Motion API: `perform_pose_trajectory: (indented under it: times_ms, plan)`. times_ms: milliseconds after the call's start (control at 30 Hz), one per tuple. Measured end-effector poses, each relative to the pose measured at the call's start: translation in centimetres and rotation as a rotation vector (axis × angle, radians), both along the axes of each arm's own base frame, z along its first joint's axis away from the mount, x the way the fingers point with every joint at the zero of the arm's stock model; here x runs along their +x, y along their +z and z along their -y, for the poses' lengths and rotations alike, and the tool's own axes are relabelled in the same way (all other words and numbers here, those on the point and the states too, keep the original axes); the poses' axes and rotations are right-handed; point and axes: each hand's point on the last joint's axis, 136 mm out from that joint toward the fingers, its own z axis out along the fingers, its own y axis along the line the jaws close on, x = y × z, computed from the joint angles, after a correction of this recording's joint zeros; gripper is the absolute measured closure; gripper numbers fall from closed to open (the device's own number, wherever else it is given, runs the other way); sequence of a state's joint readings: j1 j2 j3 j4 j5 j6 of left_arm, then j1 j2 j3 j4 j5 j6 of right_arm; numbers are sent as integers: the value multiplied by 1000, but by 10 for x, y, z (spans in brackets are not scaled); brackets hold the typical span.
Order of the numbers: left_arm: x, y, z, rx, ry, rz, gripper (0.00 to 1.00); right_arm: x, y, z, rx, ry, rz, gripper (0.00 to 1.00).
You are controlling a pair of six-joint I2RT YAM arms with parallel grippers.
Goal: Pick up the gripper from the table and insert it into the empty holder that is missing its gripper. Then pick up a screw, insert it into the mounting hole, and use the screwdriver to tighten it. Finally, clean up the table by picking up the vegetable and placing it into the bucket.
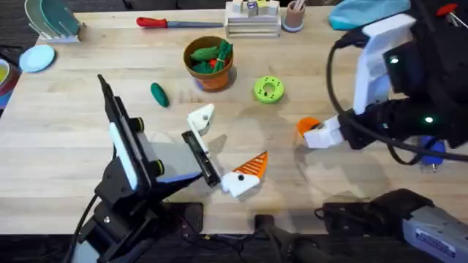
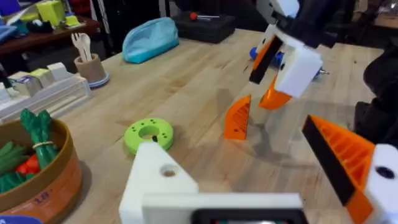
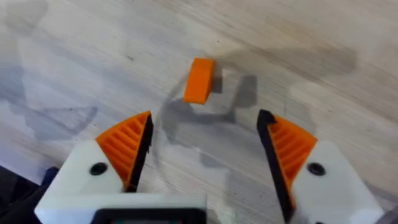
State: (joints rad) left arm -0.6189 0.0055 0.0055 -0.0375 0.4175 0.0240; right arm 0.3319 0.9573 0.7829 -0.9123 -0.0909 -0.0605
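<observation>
My gripper will push the orange gripper [image 1: 307, 126] into the empty holder, where it should stay in place before any screw, because the matching orange pad [image 1: 252, 166] sits nested in its white holder.
The loose orange finger pad [image 3: 199, 79] lies on the wood right of centre, also seen in the left wrist view [image 2: 238, 117]. My right gripper [image 3: 205, 118] hangs open just above it [image 2: 273, 68] [image 1: 313, 131], jaws spread to either side. The left gripper [image 1: 227, 146] is open wide at mid-table. One of its fingers is the bare white holder [image 2: 155, 180] [image 1: 201, 117]; the other finger [image 2: 345, 158] carries an orange pad. The dark green vegetable [image 1: 159, 93] lies left of the bucket [image 1: 210, 62]. The blue screwdriver [image 1: 433, 150] sits partly hidden behind the right arm. No screw can be made out.
A bright green disc [image 1: 268, 89] lies between the bucket and the right gripper. Along the far edge are a red-handled tool [image 1: 164, 23], a white rack [image 1: 252, 18], a cup with sticks [image 1: 295, 14] and a blue pouch [image 1: 365, 14]. Plates [image 1: 36, 57] sit far left.
</observation>
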Motion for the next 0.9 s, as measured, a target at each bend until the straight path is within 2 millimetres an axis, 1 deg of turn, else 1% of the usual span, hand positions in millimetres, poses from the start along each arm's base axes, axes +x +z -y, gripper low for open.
perform_pose_trajectory:
  times_ms: [100,300,500,567,667,800,900]
  plan:
    - [0,0,0,-22,1,-35,8,2,-7,-4,-10,13,-25,11]
    - [0,1,0,-59,4,-93,8,16,-16,-9,-11,3,-32,11]
    - [0,0,0,-68,4,-111,8,19,-24,-9,-24,-3,-61,25]
    - [0,-1,0,-66,5,-118,8,19,-28,-9,-29,-4,-75,68]
    - [0,-1,0,-68,5,-122,8,20,-32,-9,-34,-7,-92,164]
    - [0,-1,0,-68,5,-122,8,21,-34,-9,-34,-10,-96,272]
    - [0,-1,0,-68,5,-122,8,24,-33,-11,-26,-18,-83,418]
